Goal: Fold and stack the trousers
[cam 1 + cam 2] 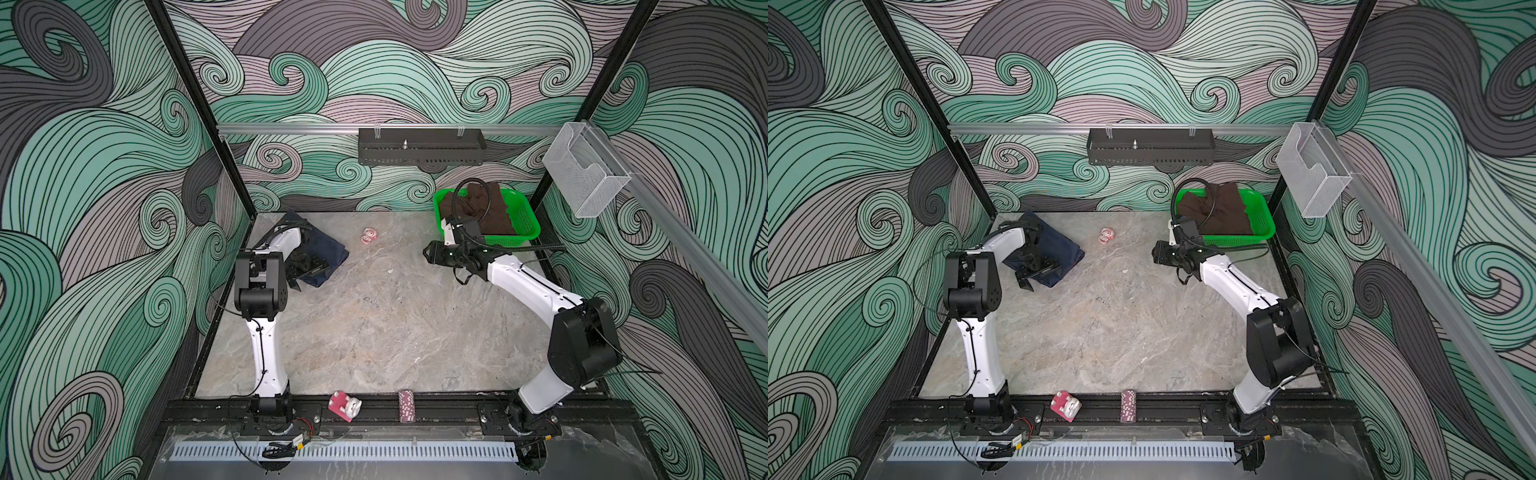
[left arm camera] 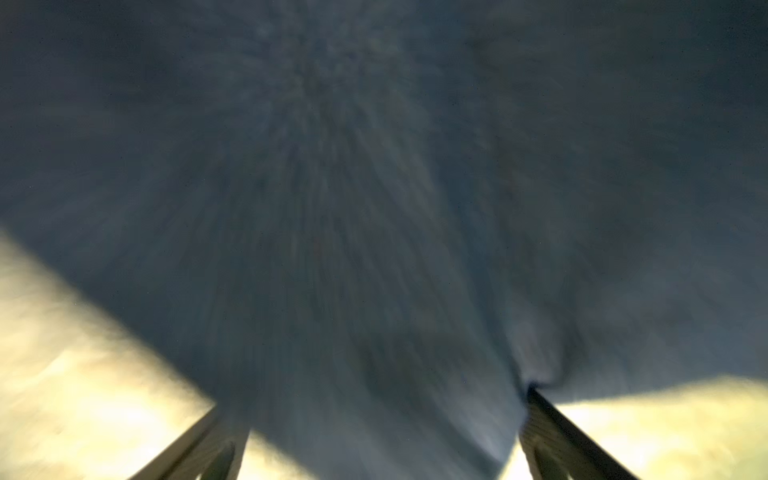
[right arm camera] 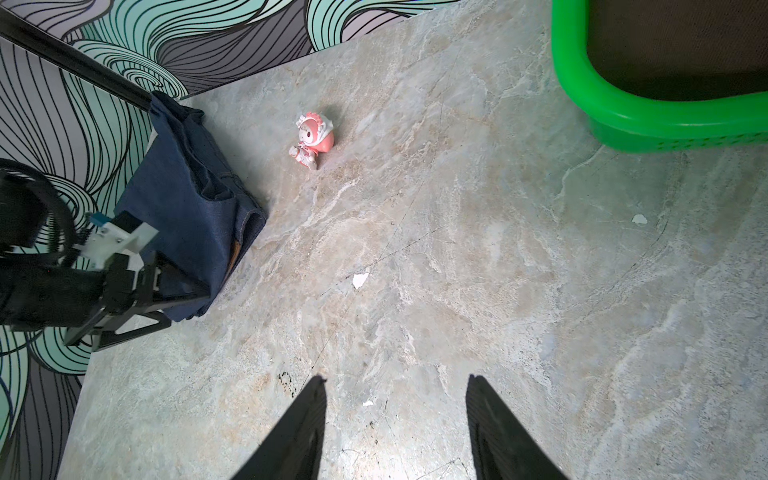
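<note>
The folded trousers lie at a slant to the back wall (image 1: 313, 210), and their near corner (image 1: 318, 282) sticks out. I should push the trousers toward the back wall with my left gripper until they are square.
The trousers (image 1: 328, 249) lie as a folded dark navy bundle in the table's far left corner, seen in both top views (image 1: 1061, 245). In the right wrist view the trousers (image 3: 187, 199) show a folded edge with orange-brown stitching. My left gripper (image 1: 309, 274) is low over the bundle's near end, open wide. In the blurred left wrist view the denim (image 2: 374, 208) fills the frame and runs between the fingers (image 2: 548, 424), one tip dimpling the cloth. My right gripper (image 1: 428, 251) hovers open above bare table near the basket, with nothing between its jaws (image 3: 395, 378).
A green basket (image 1: 530, 226) with brown cloth (image 1: 482, 208) stands at the far right. A pink figurine (image 1: 369, 235) lies on the table at the back middle. A pink toy (image 1: 345, 406) and a chip stack (image 1: 406, 405) sit on the front rail.
</note>
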Motion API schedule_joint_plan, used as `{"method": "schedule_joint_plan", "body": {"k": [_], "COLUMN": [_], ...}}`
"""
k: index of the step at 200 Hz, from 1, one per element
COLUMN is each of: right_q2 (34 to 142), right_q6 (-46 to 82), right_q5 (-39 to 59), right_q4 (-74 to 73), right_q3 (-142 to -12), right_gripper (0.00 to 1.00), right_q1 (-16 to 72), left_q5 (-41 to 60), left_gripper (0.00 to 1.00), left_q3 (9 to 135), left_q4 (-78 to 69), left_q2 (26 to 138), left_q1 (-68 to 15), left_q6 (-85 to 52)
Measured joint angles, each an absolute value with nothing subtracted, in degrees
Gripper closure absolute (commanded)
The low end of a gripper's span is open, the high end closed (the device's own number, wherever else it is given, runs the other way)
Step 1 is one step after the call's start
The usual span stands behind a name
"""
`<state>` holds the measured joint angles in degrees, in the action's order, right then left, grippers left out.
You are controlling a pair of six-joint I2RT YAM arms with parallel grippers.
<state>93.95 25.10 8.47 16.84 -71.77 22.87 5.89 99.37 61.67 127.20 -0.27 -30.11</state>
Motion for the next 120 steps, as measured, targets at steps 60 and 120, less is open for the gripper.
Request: {"method": "schedule_joint_plan", "body": {"k": [60,120], "right_q2": [94.0,93.3], "right_q6": [25.1,24.9], "right_q5": [8.8,8.7], "right_q4": [16.9,17.6], "right_q3": [-71.7,-71.5], "right_gripper": [0.45,0.45], "right_q1": [22.9,22.9], "left_q5": [6.8,9.9], "left_gripper": [0.02,0.02], "left_q3": [121.4,138.4], "left_q4": [63.4,63.1], "left_q2": [139.1,148.1], "left_q1": [-1.2,0.7], "left_q6": [-33.4,-38.6]}}
